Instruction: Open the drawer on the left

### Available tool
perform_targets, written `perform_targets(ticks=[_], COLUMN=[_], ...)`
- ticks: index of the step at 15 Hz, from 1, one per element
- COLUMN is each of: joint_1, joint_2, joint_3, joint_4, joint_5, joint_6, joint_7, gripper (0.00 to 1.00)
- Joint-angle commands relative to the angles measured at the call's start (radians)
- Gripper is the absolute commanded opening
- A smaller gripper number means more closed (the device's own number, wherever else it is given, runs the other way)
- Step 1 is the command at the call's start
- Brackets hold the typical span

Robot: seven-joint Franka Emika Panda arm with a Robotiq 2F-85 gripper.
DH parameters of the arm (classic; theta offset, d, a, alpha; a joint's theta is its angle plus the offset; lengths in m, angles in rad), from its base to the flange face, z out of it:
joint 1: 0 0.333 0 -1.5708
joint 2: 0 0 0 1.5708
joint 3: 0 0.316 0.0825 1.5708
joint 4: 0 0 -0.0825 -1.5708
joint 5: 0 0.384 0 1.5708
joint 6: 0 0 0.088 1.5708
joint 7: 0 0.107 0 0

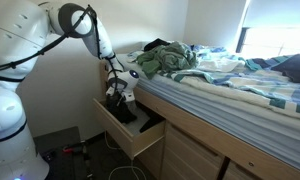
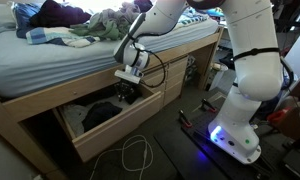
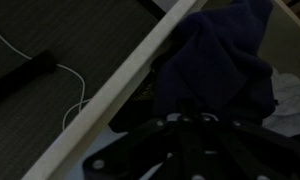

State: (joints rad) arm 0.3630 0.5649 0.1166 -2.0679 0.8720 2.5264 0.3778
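My gripper is pointing at the dark clothes [image 3: 215, 70] and is at a slant to the drawer's front panel [image 3: 116, 90]. I should move back, turn straighter and come down close behind that panel.
The drawer [image 1: 133, 134] is a light tan wooden box that stands pulled out from under the bed in both exterior views, with its flat front [image 2: 118, 137] facing the floor space. Dark clothes [image 3: 218, 62] lie inside it. My gripper [image 2: 128, 93] hangs over the drawer's end, its fingers reaching down inside just behind the front panel [image 3: 110, 90]. In the wrist view the dark fingers [image 3: 194, 117] meet at the centre with nothing seen between them. In an exterior view the gripper [image 1: 118, 95] sits low over the open box.
The bed [image 1: 230, 85] with striped bedding and a heap of clothes [image 1: 162, 58] lies above. Other flat tan fronts [image 1: 195, 155] stay closed. White cable loops [image 2: 140, 156] lie on the dark carpet, and a cable [image 3: 75, 100] and black bar [image 3: 25, 75] lie beside the drawer. The robot base [image 2: 238, 135] stands close by.
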Motion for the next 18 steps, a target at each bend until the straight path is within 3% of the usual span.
perform_targets(ticks=[1, 6, 11, 18], joint_1=[-0.044, -0.069, -0.045, -0.075], joint_2=[-0.016, 0.064, 0.124, 0.12], joint_3=[0.051, 0.079, 0.043, 0.044], joint_4=[0.012, 0.066, 0.054, 0.023], joint_5=[0.01, 0.009, -0.148, -0.426], joint_6=[0.053, 0.173, 0.246, 0.083], joint_7=[-0.056, -0.143, -0.138, -0.075], gripper=[0.0, 0.0, 0.0, 0.0])
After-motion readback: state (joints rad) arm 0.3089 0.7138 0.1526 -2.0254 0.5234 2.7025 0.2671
